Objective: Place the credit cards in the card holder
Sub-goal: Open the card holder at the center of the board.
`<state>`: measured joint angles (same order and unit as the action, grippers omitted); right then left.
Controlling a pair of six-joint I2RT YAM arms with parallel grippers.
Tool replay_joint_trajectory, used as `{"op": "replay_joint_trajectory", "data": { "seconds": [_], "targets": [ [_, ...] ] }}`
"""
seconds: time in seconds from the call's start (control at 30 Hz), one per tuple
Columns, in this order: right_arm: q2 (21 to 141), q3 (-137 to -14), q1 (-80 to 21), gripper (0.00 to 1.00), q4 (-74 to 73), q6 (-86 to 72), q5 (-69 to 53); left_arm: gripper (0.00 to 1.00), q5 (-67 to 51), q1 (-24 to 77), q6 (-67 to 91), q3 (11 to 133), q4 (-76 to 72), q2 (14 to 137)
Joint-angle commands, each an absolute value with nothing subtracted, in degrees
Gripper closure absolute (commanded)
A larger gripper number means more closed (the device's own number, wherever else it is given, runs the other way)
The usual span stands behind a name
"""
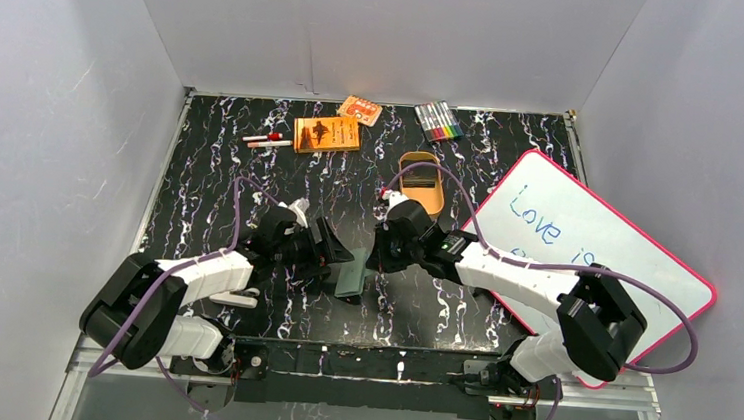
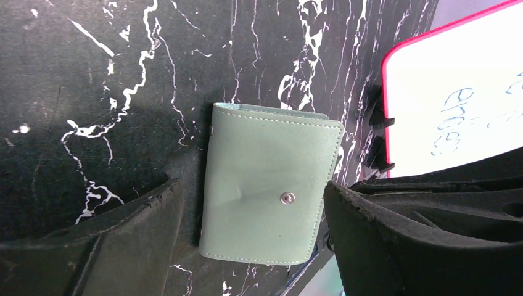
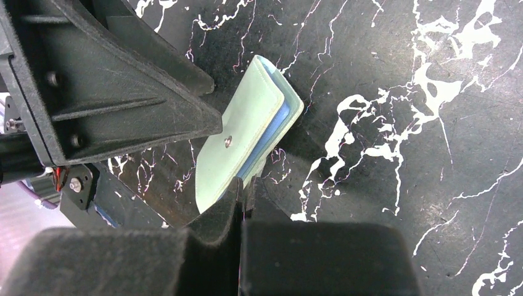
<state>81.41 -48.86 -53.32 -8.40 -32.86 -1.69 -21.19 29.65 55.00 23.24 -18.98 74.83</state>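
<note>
I can see that the card holder's snap-side cover [image 2: 262, 179] is folded shut. My left gripper should swing that cover [image 2: 334, 145] open and push its inside flat before the credit cards go in.
The sage-green card holder [image 1: 353, 279] is held folded and tilted above the black marbled table between my two grippers, in the tips of the right one. In the left wrist view the card holder [image 2: 265, 185] lies snap-side up between the fingers of my open left gripper [image 2: 250, 185]; the right finger [image 2: 395, 234] touches its edge. In the right wrist view my right gripper [image 3: 242, 185] is shut, its tips at the near edge of the card holder [image 3: 247, 129], whose pale blue inside shows at the side. My left gripper [image 1: 340, 253] and right gripper [image 1: 376, 261] sit close over it. No credit card shows in any view.
A pink-framed whiteboard [image 1: 596, 248] lies to the right and shows in the left wrist view [image 2: 456, 86]. A golden oval tin [image 1: 422, 182] stands behind the grippers. An orange booklet [image 1: 327, 133], a small orange pack [image 1: 360, 110], markers [image 1: 437, 121] and pens [image 1: 266, 141] lie at the back.
</note>
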Motion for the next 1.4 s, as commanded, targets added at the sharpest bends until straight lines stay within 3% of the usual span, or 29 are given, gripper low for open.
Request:
{"op": "replay_joint_trajectory", "data": {
  "seconds": [0.0,0.37,0.53,1.03,1.2,1.37],
  "targets": [
    [79.77,-48.78,-53.31,1.00,-5.59,-33.02,-2.00,0.19,-23.36,29.97,53.40,24.81,-20.32,72.31],
    [78.38,-49.20,-53.30,1.00,-3.20,-32.96,-4.39,0.17,-25.84,31.01,50.42,28.77,-18.33,74.70],
    [78.59,-49.50,-53.28,1.00,-3.48,-32.53,-3.97,0.22,-25.28,31.74,49.60,29.44,-17.15,76.31],
    [78.18,-48.79,-53.27,1.00,-3.82,-32.23,-2.71,0.67,-21.24,31.90,48.32,29.27,-13.06,74.25],
    [77.59,-48.16,-53.34,1.00,-4.38,-32.09,-1.76,0.77,-20.33,31.90,48.14,28.92,-12.30,72.91],
    [76.80,-46.93,-53.33,1.00,-5.53,-32.50,-0.37,1.00,-18.21,31.90,47.17,29.30,-9.55,73.39]
  ]
}}
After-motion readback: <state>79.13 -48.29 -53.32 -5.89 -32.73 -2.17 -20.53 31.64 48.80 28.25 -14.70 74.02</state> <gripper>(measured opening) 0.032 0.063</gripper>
